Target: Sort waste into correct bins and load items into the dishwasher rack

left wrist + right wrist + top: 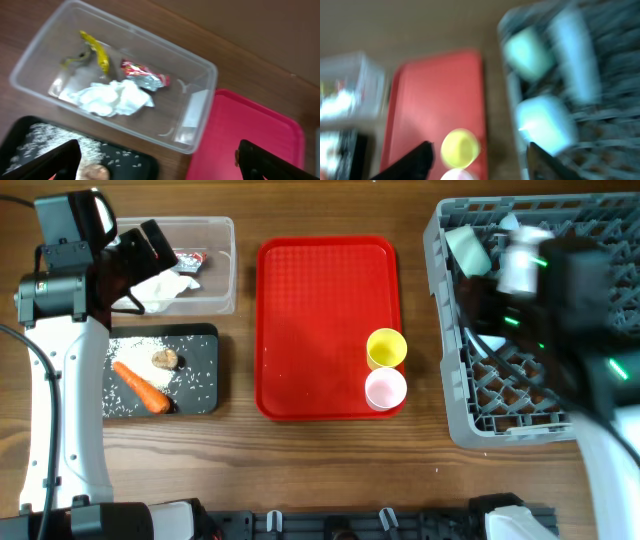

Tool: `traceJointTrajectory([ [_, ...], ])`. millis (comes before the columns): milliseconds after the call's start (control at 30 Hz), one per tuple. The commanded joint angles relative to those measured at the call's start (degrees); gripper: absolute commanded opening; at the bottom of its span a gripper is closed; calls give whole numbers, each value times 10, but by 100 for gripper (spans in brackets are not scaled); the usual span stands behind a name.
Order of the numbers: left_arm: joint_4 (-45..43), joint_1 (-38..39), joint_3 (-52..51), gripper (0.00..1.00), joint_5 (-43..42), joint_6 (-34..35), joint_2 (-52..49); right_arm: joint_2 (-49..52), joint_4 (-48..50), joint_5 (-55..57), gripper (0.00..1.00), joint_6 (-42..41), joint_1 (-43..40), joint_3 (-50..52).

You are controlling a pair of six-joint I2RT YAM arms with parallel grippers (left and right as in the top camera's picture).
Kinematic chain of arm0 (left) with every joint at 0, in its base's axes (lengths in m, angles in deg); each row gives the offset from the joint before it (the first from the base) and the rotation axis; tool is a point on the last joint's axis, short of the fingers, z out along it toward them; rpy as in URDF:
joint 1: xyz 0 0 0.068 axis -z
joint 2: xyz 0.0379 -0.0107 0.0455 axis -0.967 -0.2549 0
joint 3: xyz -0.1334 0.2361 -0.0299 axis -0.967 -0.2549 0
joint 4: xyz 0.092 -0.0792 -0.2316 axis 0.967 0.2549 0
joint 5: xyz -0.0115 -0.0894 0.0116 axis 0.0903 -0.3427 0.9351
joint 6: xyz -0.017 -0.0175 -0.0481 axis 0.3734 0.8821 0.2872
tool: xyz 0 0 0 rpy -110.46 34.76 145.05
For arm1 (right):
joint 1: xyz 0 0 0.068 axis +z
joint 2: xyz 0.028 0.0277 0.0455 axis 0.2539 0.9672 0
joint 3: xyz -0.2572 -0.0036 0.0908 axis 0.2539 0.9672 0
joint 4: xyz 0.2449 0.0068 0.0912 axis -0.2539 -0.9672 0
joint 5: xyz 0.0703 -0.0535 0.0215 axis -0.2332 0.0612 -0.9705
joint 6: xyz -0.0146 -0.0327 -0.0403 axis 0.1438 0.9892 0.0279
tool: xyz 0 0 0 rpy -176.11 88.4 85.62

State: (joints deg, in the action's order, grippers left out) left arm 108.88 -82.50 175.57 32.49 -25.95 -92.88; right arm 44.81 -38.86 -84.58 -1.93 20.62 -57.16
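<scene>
The yellow cup is standing on the red tray with its opening up (pixel 386 347). My left gripper should therefore grip it by the cup's rim (pixel 386 331) and pass its base to my right gripper.
The clear tub (pixel 192 107) holds a yellow scrap (pixel 98 53), a red-and-white wrapper (pixel 145 77) and a crumpled white tissue (pixel 111 98). The black tray (pixel 195 338) holds white rice grains (pixel 130 352), a brown lump (pixel 164 359) and an orange carrot (pixel 141 388). My left gripper (pixel 160 167) is open and empty above the tub's near edge. A yellow cup (pixel 386 347) and a pink cup (pixel 385 388) stand on the red tray. My right gripper (pixel 477 165) is open and empty, blurred, over the left side of the grey rack (pixel 450 380). Pale green and pale blue dishes (pixel 575 55) stand in the rack.
The flat red tray (pixel 310 320) lies between the bins and the rack. My right arm (pixel 570 290) is blurred over the rack and hides much of it. One pale green cup (pixel 467 248) shows at the rack's back left corner.
</scene>
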Motion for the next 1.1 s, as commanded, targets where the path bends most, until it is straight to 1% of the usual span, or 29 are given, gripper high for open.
traceJointTrajectory([
  [0,-18,0,1,90,-188,14,-5,-108,-5,78,68,-9,-82,-12],
  [33,-28,4,0,87,-235,37,-9,-125,-5,78,69,-9,-101,-12],
  [67,-44,15,-2,88,-271,57,-17,-139,-7,78,70,-9,-118,-12],
  [100,-63,34,-6,90,-295,68,-27,-150,-12,78,72,-8,-134,-12],
  [133,-76,61,-7,91,-298,67,-42,-151,-16,78,72,-8,-139,-12],
  [233,-114,156,-7,96,-286,64,-103,-135,-32,78,77,-8,-143,-8],
  [267,-128,198,-7,97,-266,62,-134,-122,-37,78,79,-8,-143,-7],
  [367,-146,289,-7,96,-202,63,-203,-88,-48,74,81,-8,-143,-7],
  [500,-146,361,-7,96,-160,63,-259,-50,-55,64,81,-8,-143,-7],
  [600,-146,406,-7,96,-122,63,-281,-17,-58,53,81,-8,-143,-7],
  [700,-146,422,-7,96,-113,63,-281,3,-63,52,81,-8,-143,-7],
  [767,-130,431,-7,86,-108,63,-283,16,-66,45,81,-8,-143,-7],
  [833,-109,439,-7,69,-82,63,-290,21,-67,43,80,-8,-143,-7],
  [900,-100,443,-7,57,-74,63,-304,21,-66,43,80,-8,-143,-7],
  [933,-97,443,-7,50,-74,69,-310,21,-65,43,80,-8,-143,-7],
  [967,-96,443,-7,46,-74,74,-315,21,-65,43,80,-8,-143,-7],
  [1000,-96,443,-7,39,-74,81,-319,20,-65,43,80,-8,-143,-7],
  [1067,-98,445,-7,31,-74,82,-328,21,-66,43,80,-8,-143,-7],
])
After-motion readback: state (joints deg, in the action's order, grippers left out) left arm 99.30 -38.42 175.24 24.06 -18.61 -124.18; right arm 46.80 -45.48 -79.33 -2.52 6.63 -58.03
